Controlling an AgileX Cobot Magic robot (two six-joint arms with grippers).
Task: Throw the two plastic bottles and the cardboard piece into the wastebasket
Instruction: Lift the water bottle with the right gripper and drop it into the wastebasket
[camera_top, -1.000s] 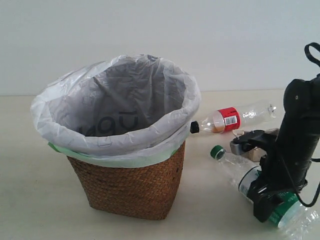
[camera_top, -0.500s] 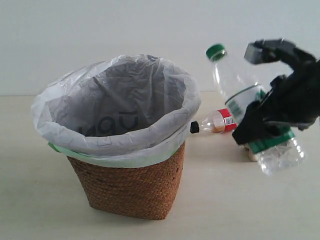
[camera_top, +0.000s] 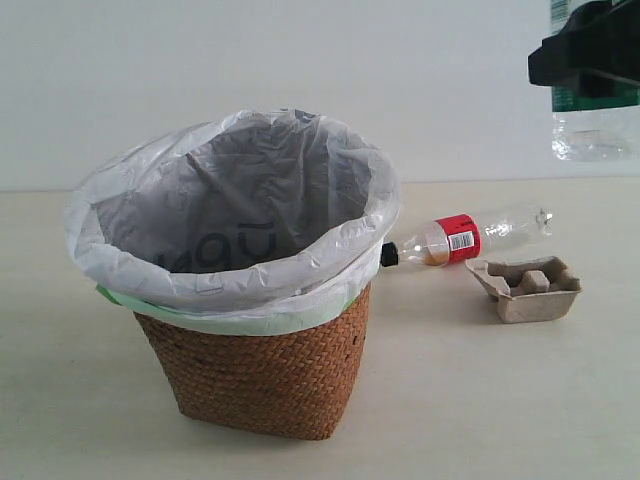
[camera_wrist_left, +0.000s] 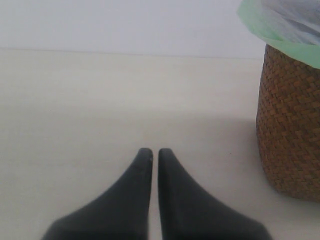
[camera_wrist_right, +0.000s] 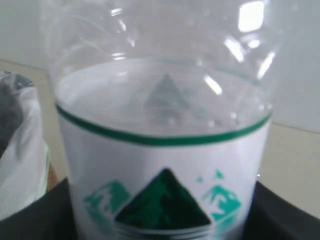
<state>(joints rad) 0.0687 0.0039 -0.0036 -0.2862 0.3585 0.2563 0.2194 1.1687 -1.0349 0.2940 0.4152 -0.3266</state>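
Observation:
I should swing my right gripper, which is holding the clear bottle (camera_top: 592, 138) high and far from the wastebasket, back toward the bag's opening (camera_top: 235, 205) and toss the bottle in.
My right gripper (camera_top: 590, 55) is high at the top right of the exterior view, shut on the clear bottle with the green-white label (camera_top: 597, 125); its cap is out of view. That label (camera_wrist_right: 162, 185) fills the right wrist view, with a black finger (camera_wrist_right: 35, 212) on each side. The red-label bottle with black cap (camera_top: 465, 238) lies on the table behind the grey-beige pulp cardboard piece (camera_top: 527, 288). The brown wicker wastebasket (camera_top: 260, 375), lined with a white bag (camera_top: 230, 215), stands left of both. My left gripper (camera_wrist_left: 151, 152) is shut and empty, low over the table left of the wastebasket (camera_wrist_left: 292, 135).
The beige table (camera_top: 470, 400) runs to a pale wall behind. Bare tabletop (camera_wrist_left: 100, 100) lies in front of the left gripper.
My right gripper has lifted the green-label bottle from the table up to the top right corner, uncovering the cardboard piece. The red-label bottle and wastebasket have stayed put.

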